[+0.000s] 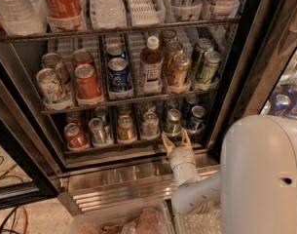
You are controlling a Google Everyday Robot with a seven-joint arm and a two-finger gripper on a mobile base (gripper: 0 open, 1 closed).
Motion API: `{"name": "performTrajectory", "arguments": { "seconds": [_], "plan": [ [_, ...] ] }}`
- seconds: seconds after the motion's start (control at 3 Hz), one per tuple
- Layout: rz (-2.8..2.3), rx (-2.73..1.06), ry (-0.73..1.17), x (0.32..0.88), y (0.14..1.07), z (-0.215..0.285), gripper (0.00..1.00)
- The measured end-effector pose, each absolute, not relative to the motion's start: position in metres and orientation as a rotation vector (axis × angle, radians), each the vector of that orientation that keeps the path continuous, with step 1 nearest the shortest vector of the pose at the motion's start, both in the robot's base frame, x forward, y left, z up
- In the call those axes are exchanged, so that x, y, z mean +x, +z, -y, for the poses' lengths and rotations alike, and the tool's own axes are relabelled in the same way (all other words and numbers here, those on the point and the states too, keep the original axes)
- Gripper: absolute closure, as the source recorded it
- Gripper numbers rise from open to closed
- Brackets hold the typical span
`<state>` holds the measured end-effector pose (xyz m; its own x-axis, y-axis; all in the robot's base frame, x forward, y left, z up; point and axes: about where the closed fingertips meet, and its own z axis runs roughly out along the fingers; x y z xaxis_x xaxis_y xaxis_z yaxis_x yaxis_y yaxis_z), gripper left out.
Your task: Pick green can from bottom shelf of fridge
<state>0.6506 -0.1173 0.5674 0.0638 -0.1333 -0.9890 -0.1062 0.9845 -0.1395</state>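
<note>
Next, I open my gripper's fingers wider and reach further in around the can's middle [172, 122] before I close them, because they are low and narrow at the green can's foot [173, 132].
The green can [173, 122] stands on the bottom shelf [114, 147] of the fridge [235, 72], fifth in a row of short cans, with a dark blue can [196, 118] to its right. My gripper [176, 136] is just in front of and slightly below the green can, at the shelf's front edge. Its two fingers spread in an open V and hold nothing. The pale wrist and arm [192, 189] come up from the lower right.
The rack above holds a bottle [150, 65], a blue can [119, 74], red and white cans, and tall olive cans [206, 65]. The ribbed steel base [119, 184] runs under the bottom shelf. The black door frame [238, 82] stands at the right. My arm's large pale housing [265, 179] fills the lower right.
</note>
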Motion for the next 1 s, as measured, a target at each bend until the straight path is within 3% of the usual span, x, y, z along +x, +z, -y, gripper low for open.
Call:
{"name": "performTrajectory", "arguments": {
  "seconds": [1.0],
  "plan": [
    [-1.459, -0.215, -0.034, 0.65, 0.589, 0.116, 0.51]
  ]
}}
